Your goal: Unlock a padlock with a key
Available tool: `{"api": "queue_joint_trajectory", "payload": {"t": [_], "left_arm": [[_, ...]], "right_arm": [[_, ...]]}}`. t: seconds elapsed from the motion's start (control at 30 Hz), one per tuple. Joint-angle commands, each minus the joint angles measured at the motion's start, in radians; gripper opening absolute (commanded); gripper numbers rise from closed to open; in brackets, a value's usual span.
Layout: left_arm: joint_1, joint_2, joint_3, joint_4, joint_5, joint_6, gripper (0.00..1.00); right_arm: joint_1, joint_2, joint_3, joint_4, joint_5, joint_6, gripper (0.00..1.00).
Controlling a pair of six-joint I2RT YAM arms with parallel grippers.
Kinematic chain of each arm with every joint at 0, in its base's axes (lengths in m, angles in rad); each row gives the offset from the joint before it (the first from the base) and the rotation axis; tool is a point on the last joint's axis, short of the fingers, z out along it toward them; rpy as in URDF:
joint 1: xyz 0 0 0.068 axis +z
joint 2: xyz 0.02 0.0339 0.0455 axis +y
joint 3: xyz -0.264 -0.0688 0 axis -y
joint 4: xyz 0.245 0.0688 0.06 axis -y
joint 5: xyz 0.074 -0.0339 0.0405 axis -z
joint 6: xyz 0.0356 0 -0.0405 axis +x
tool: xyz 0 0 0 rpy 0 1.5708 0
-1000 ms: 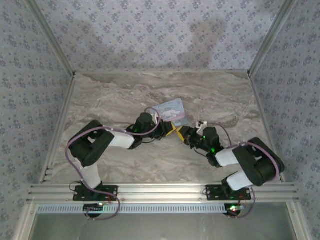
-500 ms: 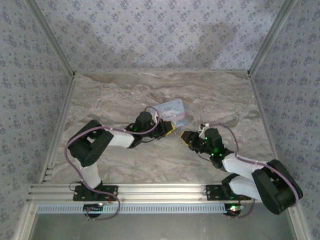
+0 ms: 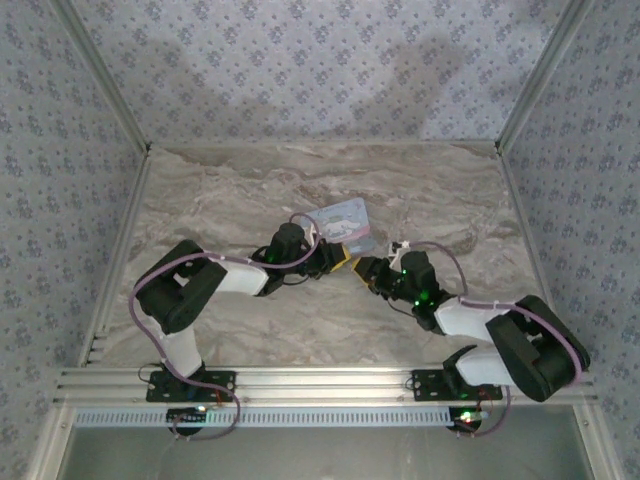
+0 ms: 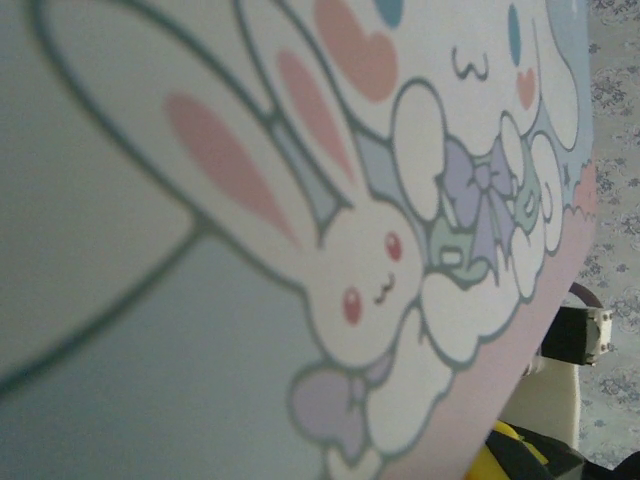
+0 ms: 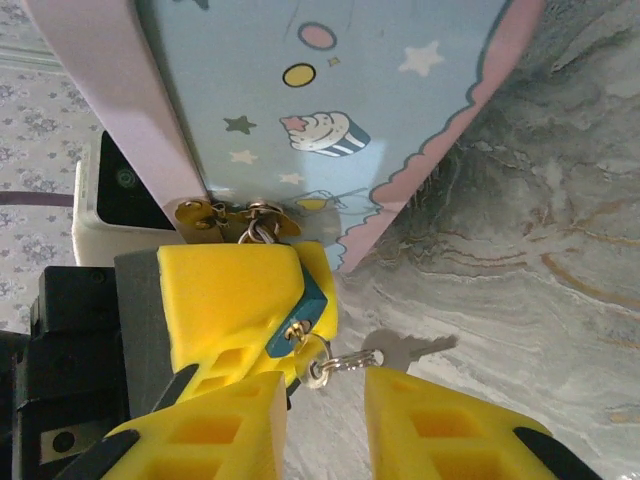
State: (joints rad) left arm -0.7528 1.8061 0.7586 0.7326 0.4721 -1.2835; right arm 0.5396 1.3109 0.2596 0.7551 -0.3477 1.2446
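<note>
The key is already in the padlock's keyhole (image 5: 297, 330) and its head (image 5: 316, 362) is in line with the gap between the open fingers of the robot's right gripper, so the robot should close those fingers on the key's head next.
The padlock (image 5: 308, 312), a small teal-blue block, hangs from the hasp (image 5: 238, 215) of the pale blue cartoon tin (image 5: 330, 90). My left gripper (image 3: 338, 260) is shut on it, its yellow fingers (image 5: 230, 295) clamped around the body. A brass key stub (image 5: 297, 334) sits at the keyhole and carries a ring (image 5: 320, 366). A silver key (image 5: 410, 349) on that ring hangs in the air. My right gripper (image 5: 325, 405) is open just below the ring, with a finger on each side and nothing between them. In the top view it (image 3: 367, 268) faces the left one.
The tin's cartoon lid (image 4: 300, 220) fills the left wrist view at very close range, with a yellow finger (image 4: 500, 458) at its lower right. Marble tabletop (image 3: 420, 190) stretches behind and beside the tin. Patterned walls and metal posts (image 3: 118, 95) enclose the table.
The right arm drew back a little half a second ago, then came in again to the padlock. Its elbow has swung. The left arm and the tin have stayed put.
</note>
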Motion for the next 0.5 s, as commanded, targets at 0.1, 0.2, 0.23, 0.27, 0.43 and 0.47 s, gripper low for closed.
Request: {"api": "queue_joint_trajectory", "payload": {"t": [0.1,0.2,0.23,0.27,0.43,0.47], "left_arm": [[0.003,-0.04,0.031,0.016,0.036,-0.002,0.0],[0.004,-0.038,0.031,0.019,0.037,-0.005,0.0],[0.004,-0.037,0.031,0.019,0.036,-0.005,0.0],[0.003,-0.037,0.03,0.02,0.037,-0.007,0.0],[0.001,-0.034,0.027,0.036,0.044,-0.014,0.0],[0.0,-0.034,0.027,0.038,0.047,-0.014,0.0]], "right_arm": [[0.017,0.061,0.021,0.081,0.008,0.03,0.24],[0.019,0.073,0.014,0.105,0.012,0.037,0.16],[0.019,0.075,0.013,0.107,0.013,0.038,0.13],[0.02,0.075,0.012,0.108,0.012,0.038,0.1],[0.019,0.09,0.02,0.135,0.024,0.057,0.02],[0.02,0.096,0.019,0.154,0.029,0.067,0.01]]}}
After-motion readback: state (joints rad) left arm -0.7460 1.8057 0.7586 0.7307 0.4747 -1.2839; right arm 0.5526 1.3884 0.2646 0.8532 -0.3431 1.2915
